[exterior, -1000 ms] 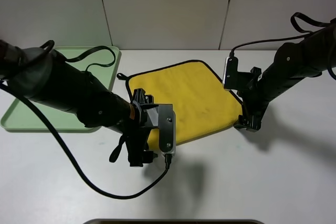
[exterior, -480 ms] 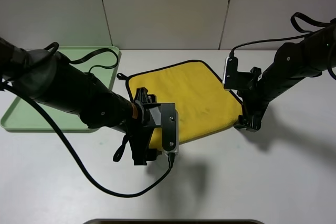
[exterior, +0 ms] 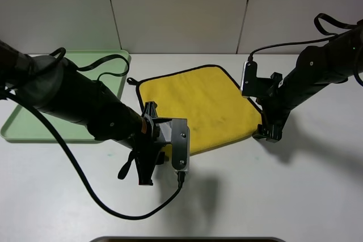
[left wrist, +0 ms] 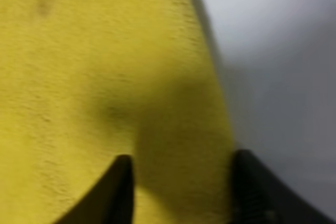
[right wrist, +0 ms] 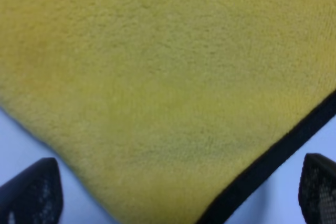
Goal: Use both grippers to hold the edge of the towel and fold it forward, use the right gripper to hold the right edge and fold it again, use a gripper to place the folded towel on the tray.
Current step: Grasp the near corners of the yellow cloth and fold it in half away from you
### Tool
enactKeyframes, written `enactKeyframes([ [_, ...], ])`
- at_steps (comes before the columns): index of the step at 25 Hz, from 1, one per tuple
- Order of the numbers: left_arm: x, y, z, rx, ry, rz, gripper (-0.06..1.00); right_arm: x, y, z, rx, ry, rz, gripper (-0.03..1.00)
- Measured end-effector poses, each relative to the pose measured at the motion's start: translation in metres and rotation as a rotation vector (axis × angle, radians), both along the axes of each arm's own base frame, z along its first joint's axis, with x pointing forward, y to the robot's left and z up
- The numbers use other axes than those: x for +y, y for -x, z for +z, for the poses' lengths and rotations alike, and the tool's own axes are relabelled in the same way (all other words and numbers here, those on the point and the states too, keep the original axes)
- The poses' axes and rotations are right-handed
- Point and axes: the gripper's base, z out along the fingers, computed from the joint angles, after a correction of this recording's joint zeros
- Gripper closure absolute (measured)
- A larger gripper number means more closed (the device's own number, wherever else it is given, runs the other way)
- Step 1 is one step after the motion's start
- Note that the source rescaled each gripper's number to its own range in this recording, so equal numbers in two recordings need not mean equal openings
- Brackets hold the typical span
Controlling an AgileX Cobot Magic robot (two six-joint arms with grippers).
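Observation:
My gripper is going to fold the towel forward. The towel's near edge [exterior: 224, 144] is plain yellow, so the towel will drape over itself and cover up its black far edge.
The yellow towel [exterior: 198, 106] lies flat and folded in half on the white table, its fold along the near edge and its black loop [exterior: 131, 82] at the far left corner. My left gripper [exterior: 144, 175] is low at the towel's near left corner. In the left wrist view its fingers [left wrist: 122, 192] stand apart with the towel's edge [left wrist: 173, 129] between them. My right gripper [exterior: 266, 134] is low at the near right corner. In the right wrist view its fingertips [right wrist: 31, 192] are wide apart around the black-edged corner [right wrist: 184, 145]. The pale-green tray [exterior: 20, 123] lies at the far left, partly hidden by the left arm.
A black cable [exterior: 108, 208] loops from the left arm over the near table. A dark object [exterior: 187, 240] shows at the near edge. Grey wall panels stand behind the table.
My left gripper has shifted slightly toward the near side and tilted at the towel's near left corner. The right arm and the towel have not moved.

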Motion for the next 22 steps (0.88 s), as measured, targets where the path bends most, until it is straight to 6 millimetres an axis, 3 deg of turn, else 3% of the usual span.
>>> enactKeyframes([
  [8,0.0014,0.0011,-0.0020,0.013,-0.019,-0.004,0.92,0.0000,0.0000,0.0000,0.000,0.000,0.000,-0.02],
  [22,0.0014,0.0011,-0.0024,0.014,-0.020,-0.005,0.94,0.0000,0.0000,0.0000,0.000,0.000,0.000,-0.02],
])
